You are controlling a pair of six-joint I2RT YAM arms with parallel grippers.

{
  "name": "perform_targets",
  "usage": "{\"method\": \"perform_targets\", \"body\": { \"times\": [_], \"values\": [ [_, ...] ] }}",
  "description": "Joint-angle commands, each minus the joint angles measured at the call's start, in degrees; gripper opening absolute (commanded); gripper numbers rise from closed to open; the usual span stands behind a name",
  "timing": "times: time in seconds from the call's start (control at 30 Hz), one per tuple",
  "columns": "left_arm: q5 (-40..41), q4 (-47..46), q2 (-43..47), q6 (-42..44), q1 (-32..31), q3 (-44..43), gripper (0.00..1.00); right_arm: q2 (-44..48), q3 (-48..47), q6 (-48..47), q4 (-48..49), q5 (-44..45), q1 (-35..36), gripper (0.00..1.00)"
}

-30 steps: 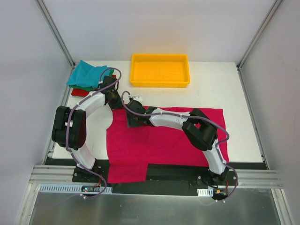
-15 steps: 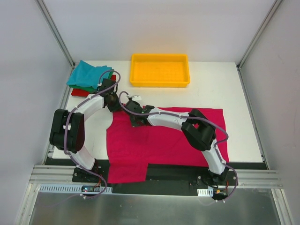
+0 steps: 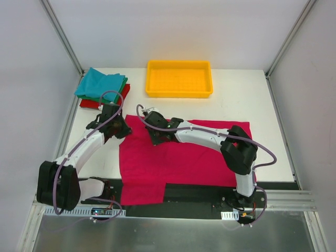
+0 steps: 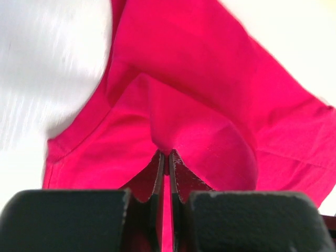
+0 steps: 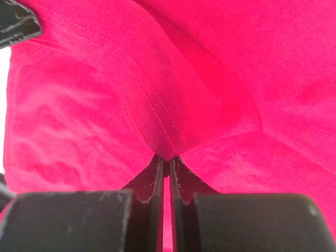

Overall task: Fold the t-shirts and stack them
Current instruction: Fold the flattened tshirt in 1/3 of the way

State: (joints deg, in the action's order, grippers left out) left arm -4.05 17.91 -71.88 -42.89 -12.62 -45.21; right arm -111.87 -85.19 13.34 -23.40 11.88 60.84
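Observation:
Both of the robot's grippers hold the fold's stitched hem [image 5: 149, 97] above the spread t-shirt [image 3: 138, 157], so the left gripper keeps pulling it toward the t-shirt's near edge until the fold is flat.
The magenta-pink t-shirt [image 3: 194, 157] lies spread across the middle of the table, its front part hanging over the near edge. My left gripper [image 3: 122, 131] is shut on a pinch of its cloth at the far left corner; the left wrist view shows the fabric [image 4: 210, 79] bunched between the closed tips [image 4: 168, 153]. My right gripper [image 3: 156, 137] is shut on a fold with a stitched hem [image 5: 173, 131] a little right of that, tips [image 5: 168, 158] together. Folded teal [image 3: 100, 83], green [image 3: 124, 86] and red [image 3: 88, 103] t-shirts are stacked at the back left.
A yellow plastic tray [image 3: 178, 95] stands at the back centre, beyond the magenta shirt. Bare white table [image 3: 262, 105] shows to the right of it and along the left edge. Metal frame posts rise at both back corners.
The right gripper closed on the shirt's cloth. The left arm swung out to the left, drawing its gripper and a pinch of the shirt's cloth toward the near side.

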Motion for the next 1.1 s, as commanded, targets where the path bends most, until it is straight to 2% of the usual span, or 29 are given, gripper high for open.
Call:
{"method": "perform_targets", "body": {
  "times": [0.0,0.2,0.6,0.67,0.73,0.8,0.83,0.97,1.03,1.07],
  "values": [
    [-1.31,0.37,8.05,-4.12,0.15,6.17,0.00,5.17,1.86,-4.46,-0.86,-8.26,0.51,0.01],
    [-2.70,1.16,17.81,-5.53,-0.21,14.18,0.00,7.81,6.43,-4.64,-1.82,-14.77,0.77,0.01],
    [-5.17,5.91,22.13,-6.41,-0.56,22.09,0.00,7.55,11.09,-3.68,-4.11,-16.45,1.30,0.06],
    [-6.05,6.08,22.74,-6.59,-0.65,22.80,0.04,7.81,12.32,-3.59,-3.24,-17.23,1.39,0.14],
    [-5.88,6.69,23.88,-6.24,-0.65,23.32,0.08,8.16,13.37,-3.50,-2.36,-18.12,1.30,0.15],
    [-5.61,8.01,25.55,-5.80,-0.65,23.41,0.16,8.69,14.17,-3.67,-1.92,-18.73,1.39,0.20],
    [-5.53,8.89,26.69,-5.97,-0.65,23.50,0.23,9.13,14.52,-3.68,-1.83,-19.17,1.47,0.27],
    [-5.18,12.05,31.87,-6.76,-0.74,22.98,0.67,13.07,16.10,-3.59,-2.09,-20.14,1.48,0.57],
    [-4.65,12.93,34.33,-6.68,-0.74,21.58,0.97,15.88,16.72,-3.59,-3.05,-18.57,1.48,0.81],
    [-4.47,13.11,35.22,-6.76,-0.74,20.79,0.99,17.20,17.07,-3.76,-3.84,-17.43,1.39,0.87]
  ]
}}
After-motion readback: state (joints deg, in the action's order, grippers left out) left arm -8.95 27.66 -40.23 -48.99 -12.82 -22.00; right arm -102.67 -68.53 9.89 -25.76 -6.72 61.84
